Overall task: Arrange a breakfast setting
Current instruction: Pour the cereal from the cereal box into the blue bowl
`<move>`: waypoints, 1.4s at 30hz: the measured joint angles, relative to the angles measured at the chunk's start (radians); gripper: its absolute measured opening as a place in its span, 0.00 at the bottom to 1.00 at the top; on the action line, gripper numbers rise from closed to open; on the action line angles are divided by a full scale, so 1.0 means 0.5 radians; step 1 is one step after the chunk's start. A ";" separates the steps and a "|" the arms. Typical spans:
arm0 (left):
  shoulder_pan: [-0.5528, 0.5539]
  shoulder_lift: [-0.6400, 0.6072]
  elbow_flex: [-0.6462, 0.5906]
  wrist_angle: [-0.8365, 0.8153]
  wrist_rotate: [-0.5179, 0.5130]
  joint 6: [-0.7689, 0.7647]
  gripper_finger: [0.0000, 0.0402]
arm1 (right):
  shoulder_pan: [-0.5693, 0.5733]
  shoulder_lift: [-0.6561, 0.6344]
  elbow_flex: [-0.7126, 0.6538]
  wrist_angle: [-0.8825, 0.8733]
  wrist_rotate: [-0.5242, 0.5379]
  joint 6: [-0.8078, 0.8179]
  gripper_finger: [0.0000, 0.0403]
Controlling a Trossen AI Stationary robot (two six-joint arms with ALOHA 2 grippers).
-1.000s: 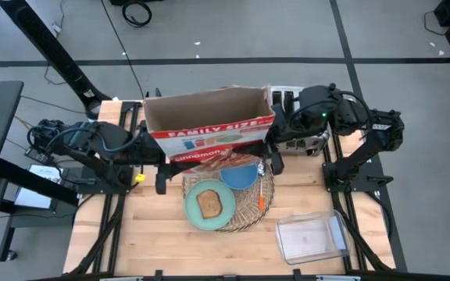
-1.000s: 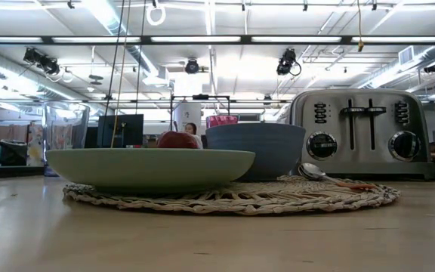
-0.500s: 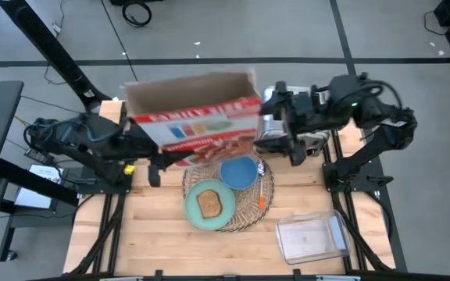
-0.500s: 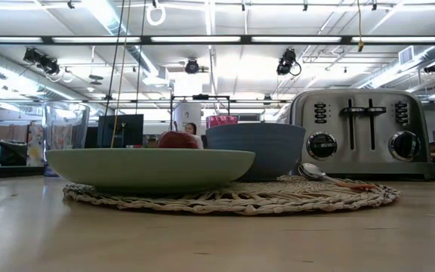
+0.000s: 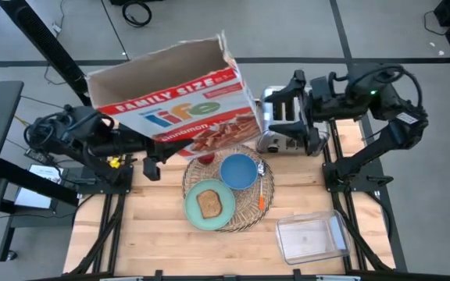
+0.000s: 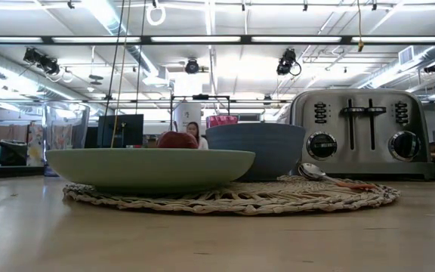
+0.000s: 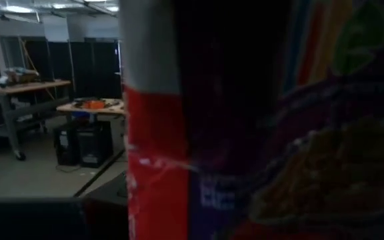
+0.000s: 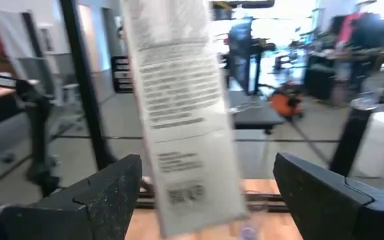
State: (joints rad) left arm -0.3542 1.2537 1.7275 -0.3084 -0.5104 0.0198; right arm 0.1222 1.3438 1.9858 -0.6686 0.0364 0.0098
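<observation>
The cereal box's open top [image 5: 162,72] faces away from the blue bowl. Next, my right gripper takes over the box's narrow side [image 8: 185,127] from my left gripper before it pours.
A red Life cereal box [image 5: 174,101] is up in the air over the table's far left, tilted, its front face showing. My left gripper [image 5: 151,164] is at its lower left corner, part open, holding it. My right gripper [image 5: 294,109] is open and empty above the silver toaster [image 5: 283,131]; the box's narrow side [image 8: 179,113] shows beyond its fingers. On the wicker placemat [image 5: 248,209] lie the teal plate [image 5: 198,215] with toast [image 5: 209,203], the blue bowl [image 5: 239,172] and the orange-handled spoon [image 5: 264,191]. The apple [image 6: 178,140] and pink cup [image 6: 222,120] show behind the plate. My left gripper holds the cereal box at its lower left corner [image 5: 162,152], coming level from the table's left. The box itself fills the right two thirds of the left wrist view [image 7: 245,133], and one finger shows at the lower left. The box is lifted clear of the table and tilted.
A clear plastic container [image 5: 311,238] lies at the near right. The toaster [image 6: 365,132] stands at the far right behind the placemat. Bare wood shows at the near left [image 5: 139,234]. A person shows far off in the room [image 6: 195,130].
The cereal box, earlier between both grippers at the far edge, has risen, gone toward the table's left and tipped so its front face shows. My right gripper has let go and drawn back toward the table's right edge. My left gripper has gone left with the box.
</observation>
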 joint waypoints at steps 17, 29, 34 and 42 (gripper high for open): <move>0.034 0.214 0.001 0.309 0.033 0.089 0.53 | -0.059 0.183 -0.002 -0.004 -0.418 0.036 0.84; 0.072 0.264 0.005 0.322 0.050 0.064 0.55 | -0.060 0.189 -0.003 -0.027 -0.435 0.075 0.61; 0.055 0.231 0.005 0.254 0.033 0.041 0.65 | -0.059 0.172 -0.005 -0.070 -0.381 0.074 0.60; -0.003 0.105 0.004 -0.027 0.029 -0.084 0.78 | -0.058 0.078 -0.019 -0.229 -0.328 0.030 0.60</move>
State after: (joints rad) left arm -0.3558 1.3062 1.7294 -0.3218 -0.4961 -0.0223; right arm 0.0933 1.3829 1.9761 -0.7830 -0.1276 0.0246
